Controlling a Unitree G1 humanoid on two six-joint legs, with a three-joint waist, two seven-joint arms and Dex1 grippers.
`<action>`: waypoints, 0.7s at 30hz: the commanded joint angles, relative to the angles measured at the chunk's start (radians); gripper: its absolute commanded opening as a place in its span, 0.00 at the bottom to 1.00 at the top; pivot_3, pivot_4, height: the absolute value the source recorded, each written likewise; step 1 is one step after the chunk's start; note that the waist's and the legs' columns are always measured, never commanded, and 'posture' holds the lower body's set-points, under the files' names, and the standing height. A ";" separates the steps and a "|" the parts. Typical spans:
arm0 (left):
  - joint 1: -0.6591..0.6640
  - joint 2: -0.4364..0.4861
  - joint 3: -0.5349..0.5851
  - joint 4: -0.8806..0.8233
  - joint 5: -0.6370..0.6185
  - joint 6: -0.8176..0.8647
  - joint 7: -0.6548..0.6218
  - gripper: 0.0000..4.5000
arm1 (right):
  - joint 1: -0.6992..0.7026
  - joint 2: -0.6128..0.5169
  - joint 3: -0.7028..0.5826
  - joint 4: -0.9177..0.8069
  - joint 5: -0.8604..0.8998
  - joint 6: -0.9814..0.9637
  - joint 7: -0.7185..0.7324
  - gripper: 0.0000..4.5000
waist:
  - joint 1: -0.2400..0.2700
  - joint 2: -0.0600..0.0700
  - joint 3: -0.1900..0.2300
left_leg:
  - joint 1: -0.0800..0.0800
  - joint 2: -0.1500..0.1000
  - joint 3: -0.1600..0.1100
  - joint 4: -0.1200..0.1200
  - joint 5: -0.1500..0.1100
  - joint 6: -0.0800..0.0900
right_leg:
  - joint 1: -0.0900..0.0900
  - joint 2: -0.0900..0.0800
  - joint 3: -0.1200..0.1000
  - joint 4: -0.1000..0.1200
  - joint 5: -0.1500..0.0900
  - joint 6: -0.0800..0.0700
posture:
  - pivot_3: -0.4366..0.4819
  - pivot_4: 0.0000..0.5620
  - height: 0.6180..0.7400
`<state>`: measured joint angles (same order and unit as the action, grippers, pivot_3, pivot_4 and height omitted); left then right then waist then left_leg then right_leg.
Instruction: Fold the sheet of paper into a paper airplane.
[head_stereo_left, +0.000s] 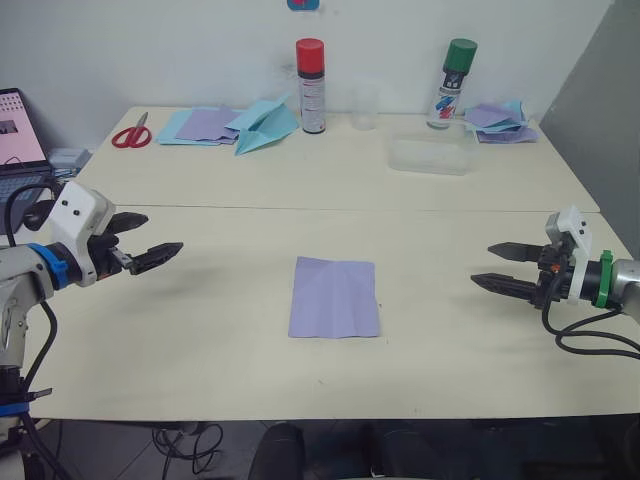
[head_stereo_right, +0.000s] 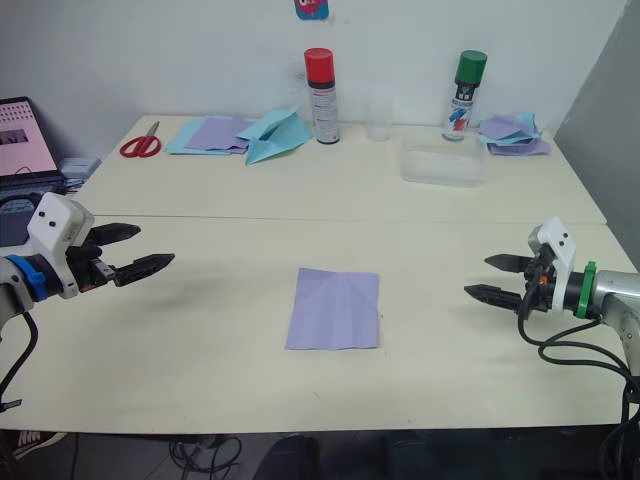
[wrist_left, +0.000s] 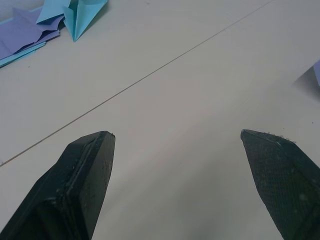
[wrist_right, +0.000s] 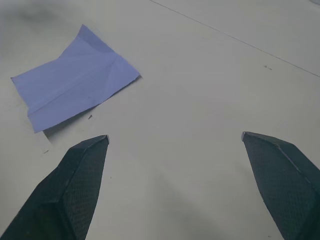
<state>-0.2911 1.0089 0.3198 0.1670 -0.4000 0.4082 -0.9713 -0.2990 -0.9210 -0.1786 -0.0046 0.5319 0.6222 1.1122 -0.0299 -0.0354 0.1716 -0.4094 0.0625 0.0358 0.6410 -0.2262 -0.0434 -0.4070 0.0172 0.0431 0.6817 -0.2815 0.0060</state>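
Note:
The sheet of paper (head_stereo_left: 335, 298) will bend up along a straight line when I fold it, because a faint crease (head_stereo_left: 334, 290) runs down its middle.
A creased lavender-purple sheet of paper (head_stereo_left: 335, 297) lies flat near the middle of the cream table, also seen in the right wrist view (wrist_right: 75, 85). My left gripper (head_stereo_left: 160, 236) hovers open over the table's left side, about two gripper lengths from the sheet, fingers pointing toward it. On the right, my right gripper (head_stereo_left: 490, 267) is open too, a similar distance from the sheet. Both hold nothing. Each wrist view shows its own two black fingers (wrist_left: 82, 185) (wrist_right: 75, 190) spread apart over bare tabletop. No paper airplane of that purple paper is in view.
At the back left lie red scissors (head_stereo_left: 132, 134), stacked blue and purple sheets (head_stereo_left: 205, 125) and a light blue folded airplane (head_stereo_left: 265, 124). Red-capped (head_stereo_left: 311, 85) and green-capped (head_stereo_left: 453, 82) spray cans, a clear cup (head_stereo_left: 364, 105), a clear box (head_stereo_left: 432, 155) and more papers (head_stereo_left: 500, 120) stand behind. A laptop (head_stereo_left: 20, 135) sits far left.

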 joint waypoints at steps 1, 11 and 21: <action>-0.014 0.022 0.015 -0.012 0.007 -0.004 -0.004 0.98 | -0.011 -0.017 -0.043 -0.011 0.014 -0.005 0.004 1.00 | 0.000 0.000 0.000 | 0.000 0.000 0.000 0.000 0.000 0.000 | 0.000 0.000 0.000 0.000 0.000 0.000 | 0.48 0.27 1.00; -0.033 0.007 0.026 -0.075 -0.033 0.066 0.004 0.98 | 0.000 -0.031 -0.036 -0.005 0.007 -0.011 0.018 1.00 | 0.000 0.000 0.000 | 0.000 0.000 0.000 0.001 0.000 0.000 | 0.000 0.000 0.000 0.000 0.000 0.000 | 0.48 0.27 1.00; -0.040 -0.011 0.012 -0.143 -0.111 0.160 -0.037 0.98 | 0.034 -0.029 -0.028 -0.063 0.011 -0.005 0.012 1.00 | 0.000 0.000 0.000 | 0.000 0.000 0.000 0.001 0.000 0.000 | 0.000 0.000 0.000 0.001 0.000 0.000 | 0.48 0.27 1.00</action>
<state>-0.3117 0.9968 0.3185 0.0884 -0.4690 0.5494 -0.9862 -0.2665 -0.9356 -0.1793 -0.0167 0.5311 0.6218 1.1197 -0.0298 -0.0355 0.1716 -0.4096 0.0624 0.0356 0.6424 -0.2262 -0.0434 -0.4065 0.0174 0.0427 0.6823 -0.2815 0.0061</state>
